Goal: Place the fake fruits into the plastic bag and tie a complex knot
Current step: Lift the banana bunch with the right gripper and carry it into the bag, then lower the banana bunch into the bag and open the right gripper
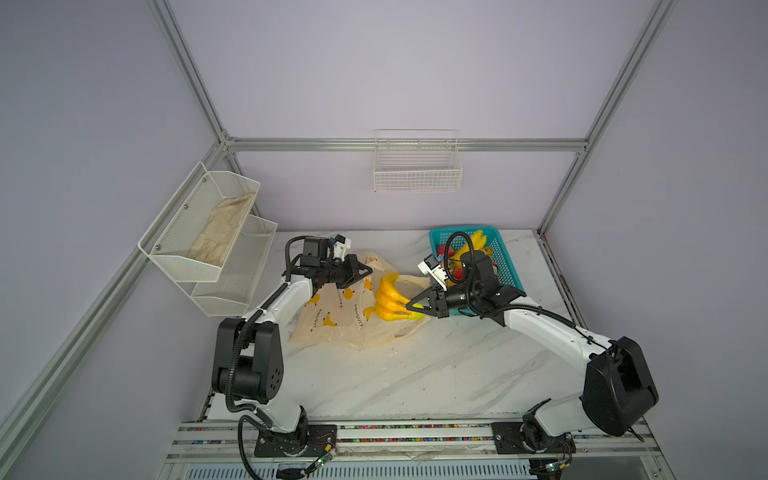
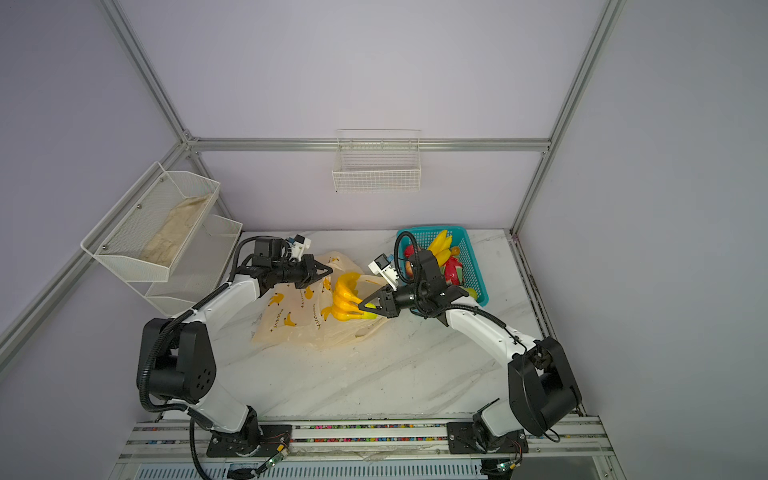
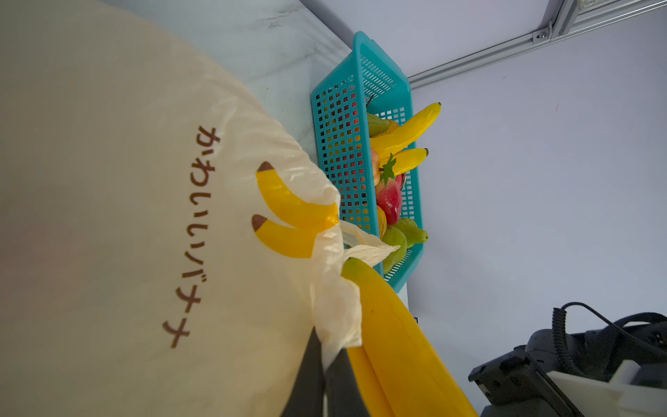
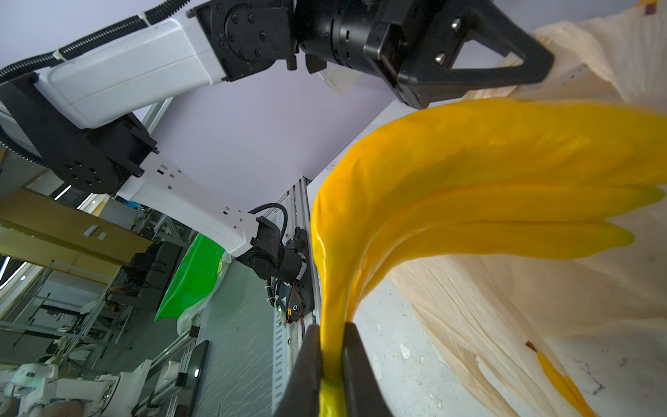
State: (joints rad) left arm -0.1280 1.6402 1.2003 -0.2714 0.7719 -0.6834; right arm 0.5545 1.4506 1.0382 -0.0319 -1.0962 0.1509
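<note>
I should bring the banana bunch behind the bag's front rim and into the bag's opening (image 1: 410, 283) with my right gripper, because the bunch sits across the plastic bag's low front rim (image 1: 385, 321).
The cream plastic bag (image 1: 332, 320) (image 2: 291, 322) lies crumpled on the marble table. My left gripper (image 1: 368, 270) (image 2: 329, 272) is shut on a fold of the bag's rim (image 3: 335, 325) and lifts it. My right gripper (image 1: 410, 307) (image 2: 362, 306) (image 4: 332, 335) is shut on the stem of a yellow banana bunch (image 1: 388, 297) (image 2: 345, 296) (image 4: 469, 187), held at the bag's mouth beside the lifted rim. More fake fruits, another banana bunch (image 3: 404, 133), a strawberry (image 3: 389, 198) and green pears (image 3: 406, 233), lie in the teal basket (image 1: 508, 266) (image 2: 471, 262). No knot is in view.
The teal basket stands at the back right of the table (image 1: 415, 374), just behind my right arm. A white mesh rack (image 1: 183, 249) holding a beige cloth (image 1: 220, 232) hangs on the left wall. A wire basket (image 1: 417, 166) hangs on the back wall.
</note>
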